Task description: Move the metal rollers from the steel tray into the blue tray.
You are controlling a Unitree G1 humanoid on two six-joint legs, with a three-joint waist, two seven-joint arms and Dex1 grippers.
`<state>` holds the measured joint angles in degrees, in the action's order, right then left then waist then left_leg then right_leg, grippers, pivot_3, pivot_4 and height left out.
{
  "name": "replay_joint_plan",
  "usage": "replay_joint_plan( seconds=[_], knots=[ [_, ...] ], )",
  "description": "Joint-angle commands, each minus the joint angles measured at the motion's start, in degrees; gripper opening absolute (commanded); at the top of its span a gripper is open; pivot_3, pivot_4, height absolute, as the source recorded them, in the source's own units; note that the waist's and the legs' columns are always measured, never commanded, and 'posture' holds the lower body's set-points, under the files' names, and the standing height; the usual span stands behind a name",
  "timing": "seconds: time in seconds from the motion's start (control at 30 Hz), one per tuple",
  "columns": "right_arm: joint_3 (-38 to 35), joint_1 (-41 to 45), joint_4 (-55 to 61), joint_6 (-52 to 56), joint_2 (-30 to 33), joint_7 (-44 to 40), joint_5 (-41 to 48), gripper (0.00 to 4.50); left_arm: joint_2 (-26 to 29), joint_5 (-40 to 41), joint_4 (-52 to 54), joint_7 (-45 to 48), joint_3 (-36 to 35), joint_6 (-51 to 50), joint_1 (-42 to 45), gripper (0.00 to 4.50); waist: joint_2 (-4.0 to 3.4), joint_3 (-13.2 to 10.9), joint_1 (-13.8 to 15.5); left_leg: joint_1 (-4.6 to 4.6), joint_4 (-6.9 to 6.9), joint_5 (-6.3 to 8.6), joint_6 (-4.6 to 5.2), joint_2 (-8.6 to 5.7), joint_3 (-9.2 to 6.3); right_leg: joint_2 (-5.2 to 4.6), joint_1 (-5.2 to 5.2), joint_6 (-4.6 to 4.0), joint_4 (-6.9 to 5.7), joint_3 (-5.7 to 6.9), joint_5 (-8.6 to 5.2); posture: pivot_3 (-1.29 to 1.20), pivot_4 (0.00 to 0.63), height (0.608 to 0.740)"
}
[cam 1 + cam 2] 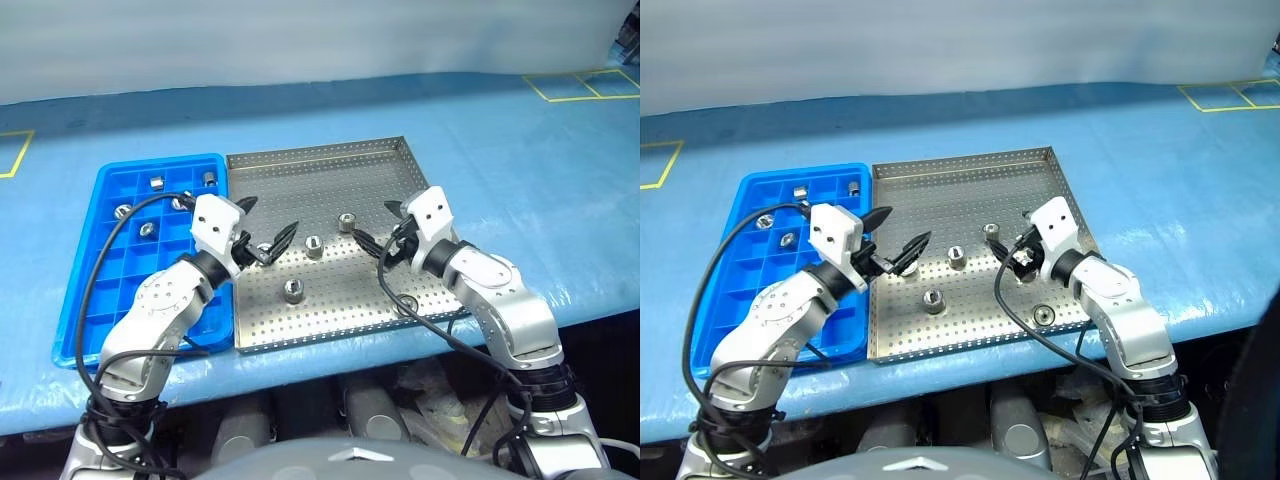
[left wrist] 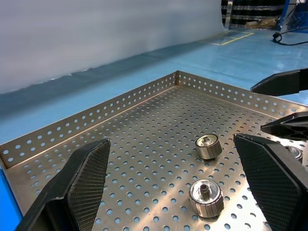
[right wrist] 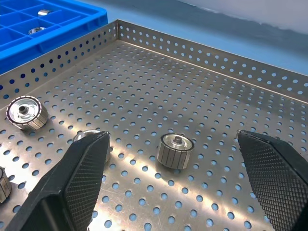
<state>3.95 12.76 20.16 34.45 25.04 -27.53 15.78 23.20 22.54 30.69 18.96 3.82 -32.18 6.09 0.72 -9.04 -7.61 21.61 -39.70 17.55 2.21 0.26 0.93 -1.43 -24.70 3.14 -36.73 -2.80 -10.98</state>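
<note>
My gripper is to set the metal roller point(image 1: 264, 249) in the blue tray, and the roller should tip over when I do so, because some rollers lie on their sides point(image 1: 157, 183) in the roomy compartments.
The steel tray point(image 1: 330, 165) lies in the middle of the blue table, with the blue tray point(image 1: 90, 290) touching its left side. Several metal rollers stand upright in the steel tray: one point(image 1: 347, 222) by my right gripper, one point(image 1: 314, 245) in the middle, one point(image 1: 293, 291) nearer the front. Several more rollers point(image 1: 157, 183) sit in the blue tray's far compartments. My left gripper point(image 1: 268, 222) hovers open over the steel tray's left part. My right gripper point(image 1: 380, 225) hovers open just right of a roller point(image 3: 175, 150), which lies beyond its fingertips point(image 3: 77, 183).
Another roller point(image 1: 408, 305) lies under my right forearm near the steel tray's front right. Black cables point(image 1: 110, 250) hang from both wrists, the left one over the blue tray. Yellow tape squares point(image 1: 585, 85) mark the table's far right. The table's front edge runs just below both trays.
</note>
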Motion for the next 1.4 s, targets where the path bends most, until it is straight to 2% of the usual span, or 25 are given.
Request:
replay_joint_plan(
  seconds=[0.03, 0.33, 0.57, 0.93, 1.23, 1.4],
  knots=[
    [0.2, 1.0, 1.5, 0.4, 0.3, -0.3, -0.3, 4.5, -0.1, -0.6, 1.4, 0.3, 0.1, -0.4, 0.7, 4.48, 0.0, 0.0, 0.0, 0.0, 0.0, 0.0, 0.0, 0.0, 0.01, 0.0, 0.0, 0.0, 0.0, 0.0, 0.0, -0.19, 0.15, 0.74],
    [0.8, 0.6, 1.4, 0.3, 0.2, -0.5, -0.5, 4.5, -0.6, -1.3, 0.7, 0.0, 0.5, -1.5, 1.0, 4.48, 0.0, 0.0, 0.0, 0.0, 0.0, 0.0, 0.0, 0.0, 0.01, 0.0, 0.0, 0.0, 0.0, 0.0, 0.0, -0.19, 0.15, 0.74],
    [1.1, 0.4, 1.4, 0.0, -0.3, -0.3, -1.1, 4.5, -1.6, -5.9, -0.8, -3.9, 3.6, -6.7, 1.5, 4.48, 0.0, 0.0, -0.1, 0.0, 0.0, 0.0, 0.0, 0.0, 0.0, 0.01, 0.0, 0.01, 0.0, 0.0, 0.0, -0.2, 0.15, 0.74],
    [1.1, 0.4, 1.7, -0.3, -1.0, 0.6, -1.8, 4.5, -3.5, -9.6, 0.3, -10.9, 5.2, -25.8, 3.6, 4.48, 0.0, 0.0, -0.1, -0.01, 0.0, 0.0, 0.0, 0.0, -0.01, 0.01, 0.0, 0.03, -0.02, 0.0, 0.02, -0.19, 0.15, 0.74],
    [1.6, 0.7, 1.8, -0.8, -2.2, 1.3, -2.5, 4.5, -4.8, -11.1, -1.8, -11.4, 7.8, -32.0, 7.9, 4.48, 0.0, 0.0, -0.1, -0.03, 0.0, 0.0, -0.01, 0.0, 0.01, 0.01, 0.0, 0.03, -0.06, -0.03, 0.02, -0.2, 0.15, 0.74],
    [1.3, 0.5, 2.0, -1.1, -3.2, 2.3, -2.8, 4.5, -6.4, -11.3, -5.3, -11.4, 6.9, -33.8, 9.8, 4.48, -0.01, 0.0, 0.0, -0.03, -0.01, 0.0, -0.01, -0.01, 0.01, 0.0, 0.0, 0.03, -0.05, -0.03, 0.02, -0.2, 0.15, 0.74]
  ],
)
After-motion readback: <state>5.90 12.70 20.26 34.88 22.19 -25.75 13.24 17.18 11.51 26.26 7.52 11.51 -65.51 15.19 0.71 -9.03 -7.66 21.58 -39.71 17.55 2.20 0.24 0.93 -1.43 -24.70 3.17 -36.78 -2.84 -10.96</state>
